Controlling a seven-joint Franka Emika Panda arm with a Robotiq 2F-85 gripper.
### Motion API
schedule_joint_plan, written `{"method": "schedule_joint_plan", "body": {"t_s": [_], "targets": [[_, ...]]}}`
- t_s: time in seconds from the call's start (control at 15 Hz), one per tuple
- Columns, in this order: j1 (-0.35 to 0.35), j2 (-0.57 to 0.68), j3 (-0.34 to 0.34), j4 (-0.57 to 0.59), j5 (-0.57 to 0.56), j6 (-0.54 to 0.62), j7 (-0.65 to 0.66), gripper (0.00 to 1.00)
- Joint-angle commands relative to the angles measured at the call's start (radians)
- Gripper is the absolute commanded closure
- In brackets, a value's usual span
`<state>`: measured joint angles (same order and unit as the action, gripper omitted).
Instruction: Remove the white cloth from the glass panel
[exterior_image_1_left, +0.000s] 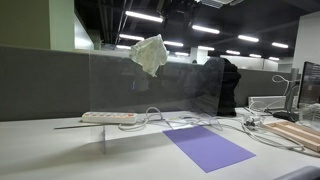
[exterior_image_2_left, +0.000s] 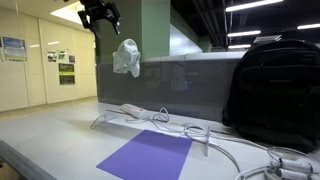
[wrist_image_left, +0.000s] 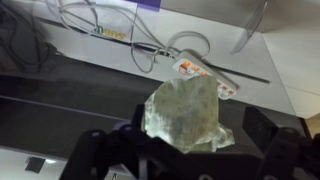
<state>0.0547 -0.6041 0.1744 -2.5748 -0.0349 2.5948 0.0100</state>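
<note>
The white cloth (exterior_image_1_left: 149, 52) hangs in loose folds (exterior_image_1_left: 152, 62) over the top edge of the glass panel. It will come free and hang down long when I lift it.
A crumpled white cloth (exterior_image_1_left: 149, 54) hangs over the top edge of the upright glass panel (exterior_image_1_left: 130, 92) on the desk. It shows in both exterior views (exterior_image_2_left: 126, 57), on the same panel (exterior_image_2_left: 175, 88). My gripper (exterior_image_2_left: 101, 13) hovers above the cloth and apart from it, fingers spread. In the wrist view the cloth (wrist_image_left: 185, 115) lies between and beyond my open fingers (wrist_image_left: 195, 150), which hold nothing.
A white power strip (exterior_image_1_left: 108, 117) (exterior_image_2_left: 133, 110) (wrist_image_left: 200, 72) with loose cables lies at the panel's foot. A purple mat (exterior_image_1_left: 208, 147) (exterior_image_2_left: 150, 155) lies on the desk. A black backpack (exterior_image_2_left: 275, 90) (exterior_image_1_left: 222, 85) stands beside the panel.
</note>
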Motion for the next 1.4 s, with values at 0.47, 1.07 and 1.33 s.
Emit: {"method": "schedule_joint_plan", "body": {"t_s": [0.47, 1.07, 1.33], "targets": [[-0.120, 0.208, 0.050, 0.243, -0.079, 0.053, 0.204, 0.00], [-0.099, 0.364, 0.052, 0.312, -0.106, 0.055, 0.255, 0.25], [-0.073, 0.395, 0.034, 0.330, -0.090, 0.049, 0.239, 0.47]]}}
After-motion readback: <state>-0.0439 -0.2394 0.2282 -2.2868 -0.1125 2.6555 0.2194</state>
